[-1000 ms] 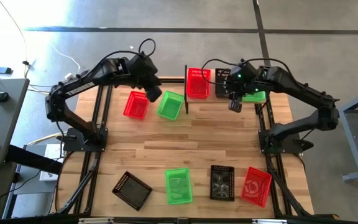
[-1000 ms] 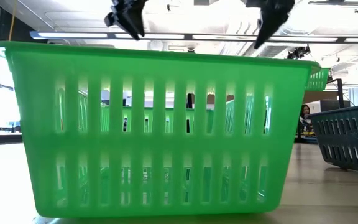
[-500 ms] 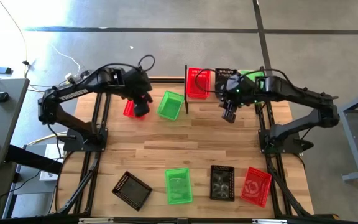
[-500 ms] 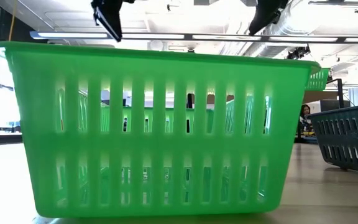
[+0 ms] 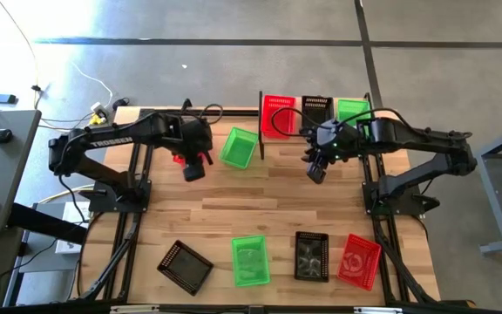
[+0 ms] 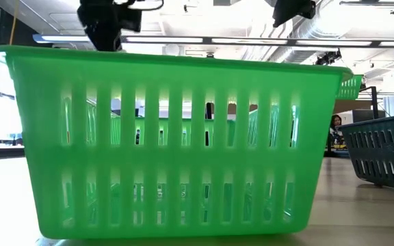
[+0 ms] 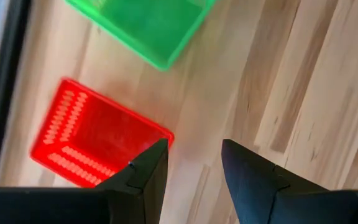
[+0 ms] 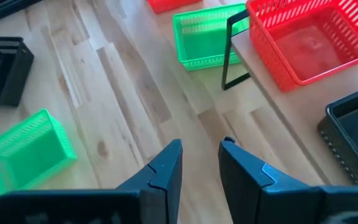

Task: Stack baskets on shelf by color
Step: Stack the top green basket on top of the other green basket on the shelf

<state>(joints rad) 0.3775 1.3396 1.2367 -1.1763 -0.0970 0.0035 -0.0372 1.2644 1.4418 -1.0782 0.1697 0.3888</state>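
Note:
Next, my left gripper leaves the red basket and grabs the green basket's near rim [image 5: 233, 164] first, because the green basket [image 5: 239, 146] is between the red basket and the shelf.
On the shelf [image 5: 262, 131] at the table's far side stand a red basket [image 5: 278, 116], a black one [image 5: 316, 108] and a green one [image 5: 353, 110] side by side. Left of the shelf, a green basket [image 5: 238, 146] and a red basket [image 5: 179, 155] rest on the tabletop. My left gripper [image 5: 194, 167] hangs open over that red basket's [image 7: 98, 146] right-hand corner and holds nothing. My right gripper [image 5: 315, 167] is open and empty over bare wood in front of the shelf [image 8: 272, 74]. Several more baskets lie along the near edge.
Along the near edge lie a tilted black basket [image 5: 184, 264], a green basket [image 5: 250, 260], a black basket [image 5: 311, 255] and a red basket [image 5: 359, 260]. The green one [image 6: 176, 143] fills the low view. Bare planks span the table's middle [image 5: 260, 205].
My left gripper has moved toward the table's left and near edges, from between the red and green baskets to over the red basket's right side. My right gripper has drawn back from the shelf toward the near edge and a little left, uncovering the shelf's green basket.

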